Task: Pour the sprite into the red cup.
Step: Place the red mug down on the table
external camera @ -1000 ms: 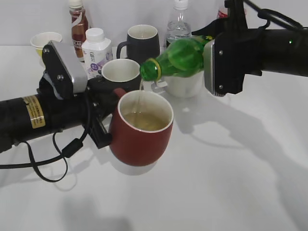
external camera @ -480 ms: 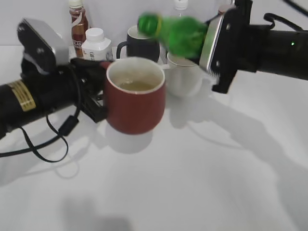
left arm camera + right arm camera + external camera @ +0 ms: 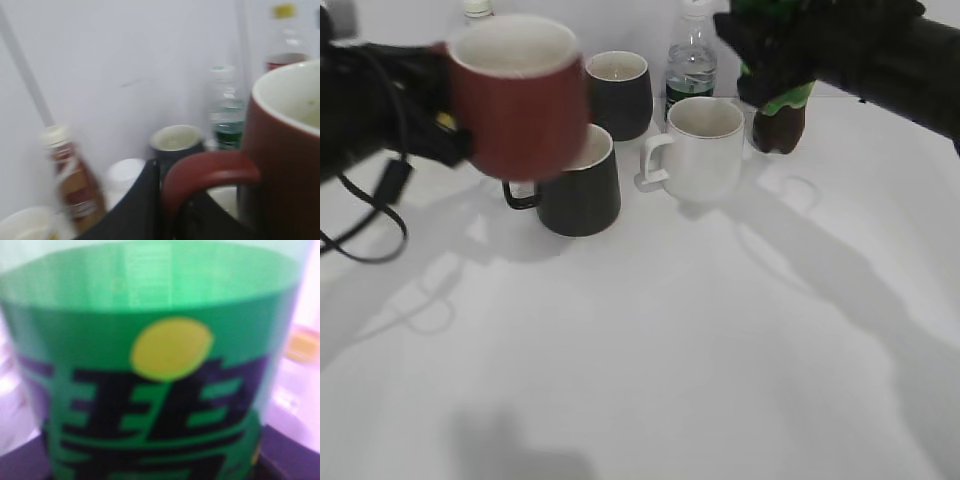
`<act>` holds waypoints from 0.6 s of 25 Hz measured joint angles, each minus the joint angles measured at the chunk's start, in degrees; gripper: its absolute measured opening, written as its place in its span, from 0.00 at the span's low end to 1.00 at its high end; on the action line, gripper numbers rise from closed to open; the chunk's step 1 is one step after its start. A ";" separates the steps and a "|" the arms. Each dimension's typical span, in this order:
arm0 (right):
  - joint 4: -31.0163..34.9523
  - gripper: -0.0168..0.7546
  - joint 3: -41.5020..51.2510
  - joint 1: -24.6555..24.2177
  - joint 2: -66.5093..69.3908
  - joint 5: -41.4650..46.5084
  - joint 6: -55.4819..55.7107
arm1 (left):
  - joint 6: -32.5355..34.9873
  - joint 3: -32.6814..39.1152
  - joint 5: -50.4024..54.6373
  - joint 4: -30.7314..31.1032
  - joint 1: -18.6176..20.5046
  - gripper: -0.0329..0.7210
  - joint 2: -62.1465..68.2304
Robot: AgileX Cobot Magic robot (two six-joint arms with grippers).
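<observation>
The red cup (image 3: 523,105) is upright, with open space (image 3: 465,215) beside the front black mug, so my left gripper should lower it there next, letting go once its base rests.
The red cup (image 3: 515,95) hangs in the air at the upper left, roughly upright, above a black mug. My left gripper (image 3: 440,110) is shut on its handle (image 3: 210,172); the dark fingers (image 3: 165,200) clamp the handle's lower end. Its cream inside shows a little liquid (image 3: 310,105). The sprite (image 3: 792,98) is at the top right, mostly hidden by my right gripper (image 3: 780,50), which is shut round its body. In the right wrist view its green label (image 3: 160,365) fills the frame. The bottle's cap is out of view.
A black mug (image 3: 582,185) stands under the red cup, another black mug (image 3: 620,90) behind it. A white mug (image 3: 705,150) stands in the middle, a clear bottle (image 3: 692,60) behind it, a dark cola bottle (image 3: 778,130) under the right gripper. A brown bottle (image 3: 72,180) is at the left.
The pouring has stopped. The left gripper has lifted the red cup up and to the left. The right gripper has swung the sprite up and away to the top right.
</observation>
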 joint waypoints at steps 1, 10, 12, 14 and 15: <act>2.63 0.58 0.00 0.00 0.32 -0.20 0.40 | 0.13 0.00 0.40 -1.19 0.82 0.10 -0.58; 25.61 0.58 0.14 0.00 1.27 1.27 2.82 | 0.48 1.46 3.27 -5.37 13.17 0.10 -1.04; 28.94 0.58 1.26 0.00 1.27 1.32 2.82 | 0.48 1.47 3.27 -5.44 15.64 0.10 -0.25; 31.61 0.58 2.94 0.00 1.28 1.27 2.82 | 0.48 1.47 3.01 -5.60 17.75 0.10 1.10; 33.15 0.58 3.92 0.00 1.43 1.21 2.82 | 0.48 1.47 2.64 -5.80 18.54 0.10 2.09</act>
